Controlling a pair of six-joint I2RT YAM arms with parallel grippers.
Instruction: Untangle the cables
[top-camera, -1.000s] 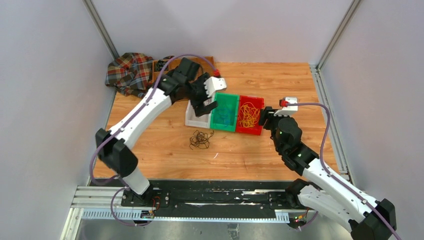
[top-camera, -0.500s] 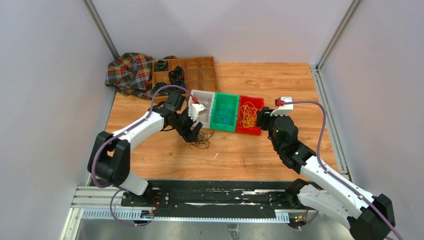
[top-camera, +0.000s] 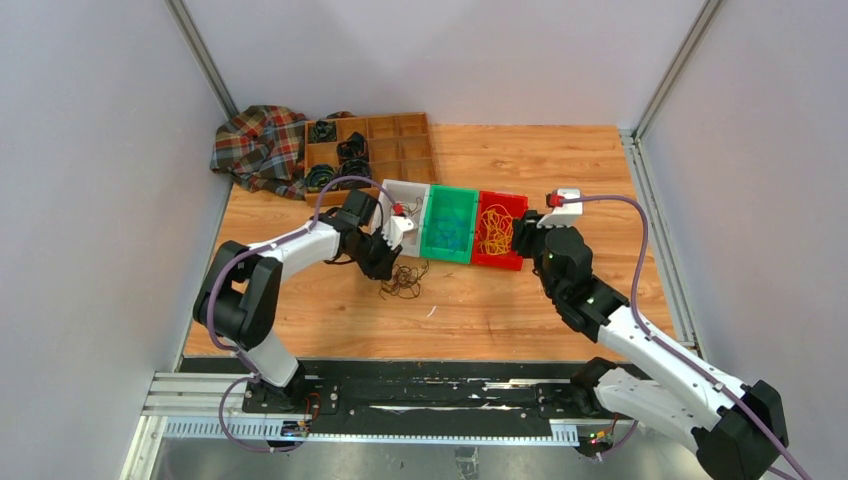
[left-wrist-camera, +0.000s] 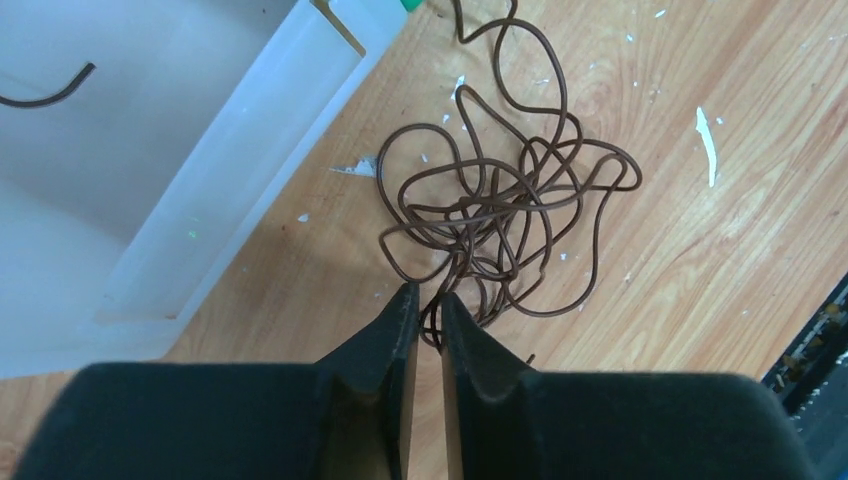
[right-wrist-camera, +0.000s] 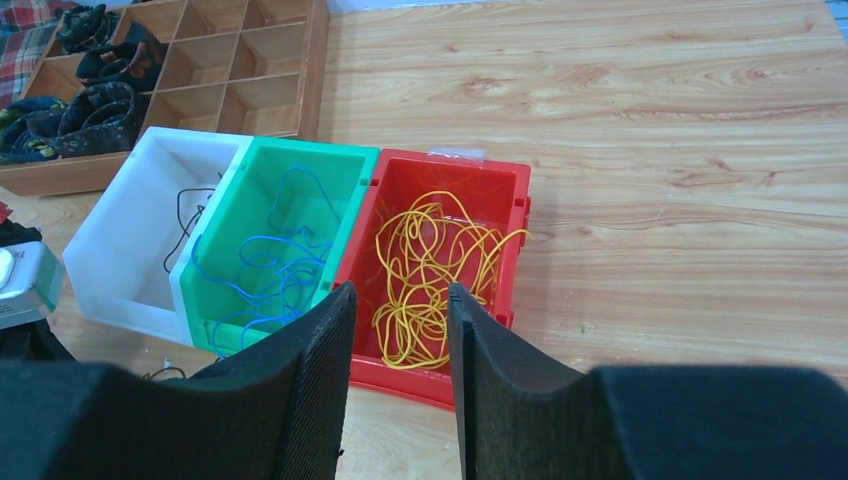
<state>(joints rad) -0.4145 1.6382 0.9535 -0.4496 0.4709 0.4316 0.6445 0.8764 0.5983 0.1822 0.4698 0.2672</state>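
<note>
My left gripper is pinching a strand of cable (left-wrist-camera: 446, 284) whose loops cross in the brown tangle (left-wrist-camera: 512, 208). I should therefore lift the strand of cable and pull it out with my left gripper.
A tangle of thin dark brown cables (top-camera: 403, 280) (left-wrist-camera: 500, 215) lies on the wooden table in front of the white bin (top-camera: 408, 192) (left-wrist-camera: 250, 130). My left gripper (top-camera: 385, 268) (left-wrist-camera: 421, 300) is down at the tangle's near edge, its jaws nearly together with a strand pinched between the tips. Blue cables (right-wrist-camera: 270, 265) fill the green bin (top-camera: 447, 200). Yellow cables (right-wrist-camera: 435, 270) fill the red bin (top-camera: 503, 203). One black cable (right-wrist-camera: 185, 215) lies in the white bin. My right gripper (top-camera: 530, 232) (right-wrist-camera: 400, 295) hovers open by the red bin's near right side, holding nothing.
A wooden compartment tray (top-camera: 385, 140) with chunky black coiled bundles (right-wrist-camera: 90, 95) stands at the back left, beside a plaid cloth (top-camera: 258, 145). White flecks (left-wrist-camera: 705, 145) dot the wood around the tangle. A black rail (top-camera: 420, 398) runs along the near edge.
My left arm swung from above the white bin down to the dark tangle and its jaws closed onto a strand. The right jaws narrowed somewhat.
</note>
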